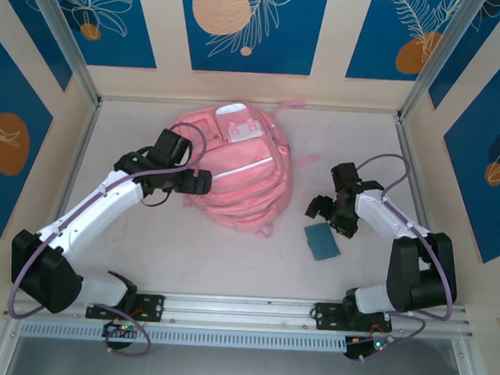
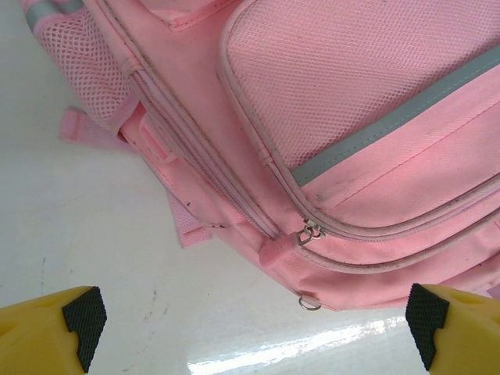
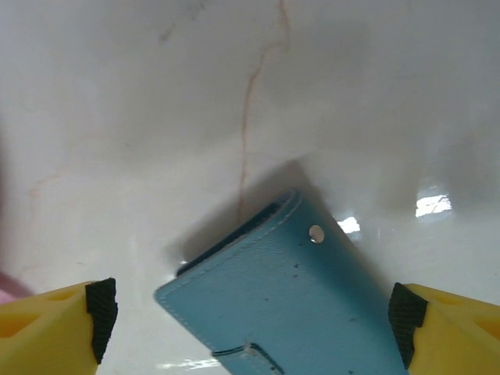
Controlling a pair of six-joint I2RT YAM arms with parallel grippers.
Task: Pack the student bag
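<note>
My right gripper should go down next toward the blue wallet [image 1: 322,242], which lies clear of the student bag and fits the gripper's open fingers, until the fingers are on either side of its side edges [image 3: 351,269].
The student bag [image 1: 238,169], a large pink backpack with white zipper lines, lies flat in the middle of the table. My left gripper [image 1: 192,181] hovers at its left edge, open with nothing between its fingers. In the left wrist view the bag [image 2: 351,117] spans the upper frame, a metal zipper pull [image 2: 311,232] sits near its lower corner, and the left gripper [image 2: 250,324] stands wide over bare table. A blue wallet [image 1: 322,241] lies right of the bag. My right gripper [image 3: 250,320] is open just above the wallet [image 3: 289,305], whose snap button faces up.
Low walls [image 1: 89,133] with metal corner posts border the white table [image 1: 143,249] on the left, back and right. A pink strap [image 2: 82,129] of the bag trails onto the table on its right side. The rail [image 1: 241,311] holding the arm bases runs along the near edge.
</note>
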